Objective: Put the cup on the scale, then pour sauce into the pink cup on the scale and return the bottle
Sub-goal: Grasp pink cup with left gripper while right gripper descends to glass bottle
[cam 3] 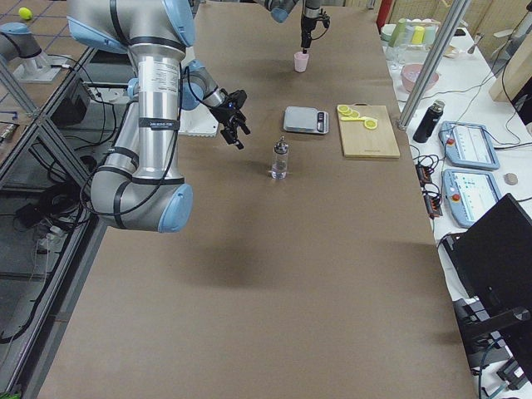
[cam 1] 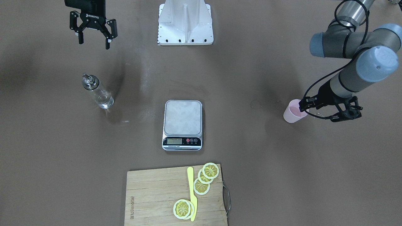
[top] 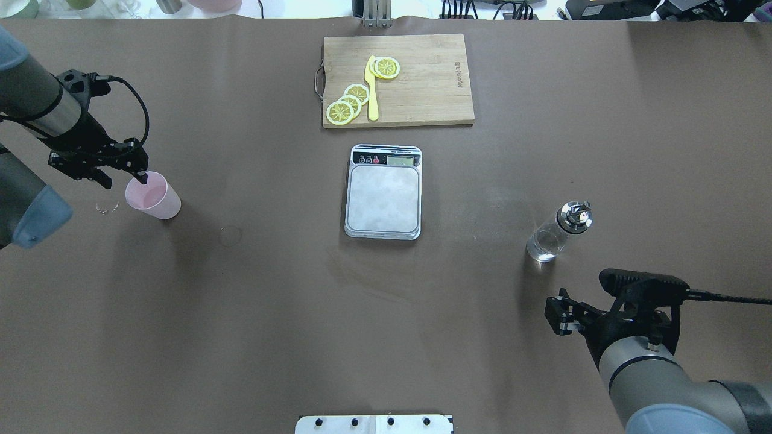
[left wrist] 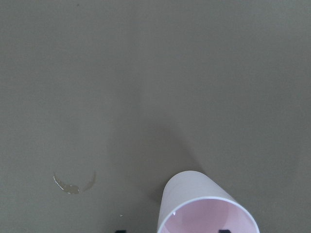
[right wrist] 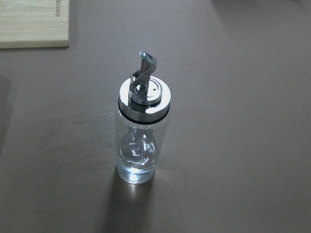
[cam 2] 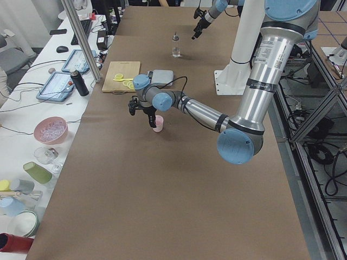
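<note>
My right gripper should tilt level first because it slants steeply down toward the upright bottle. It should then come from behind around the bottle (right wrist: 142, 127) just below the bottle's cap.
The pink cup (top: 154, 196) stands upright on the table at the robot's far left, well apart from the scale (top: 383, 191). My left gripper (top: 123, 179) is open, pointing down at the cup's rim. In the left wrist view one fingertip (left wrist: 223, 231) shows over the cup's (left wrist: 206, 208) mouth and the other outside its wall. The scale's steel platform (cam 1: 182, 117) is bare. The glass bottle (top: 558, 232) with clear liquid stands upright on the robot's right. My right gripper (cam 1: 94, 43) is open and empty, hovering in front of the bottle (cam 1: 97, 92), which stands near the middle of the right wrist view (right wrist: 142, 136).
A wooden cutting board (top: 422, 78) with lemon slices and a yellow knife (top: 371, 90) lies beyond the scale. A faint wet ring (left wrist: 74, 182) marks the table beside the cup. The robot's white base (cam 1: 185, 22) stands at the near edge.
</note>
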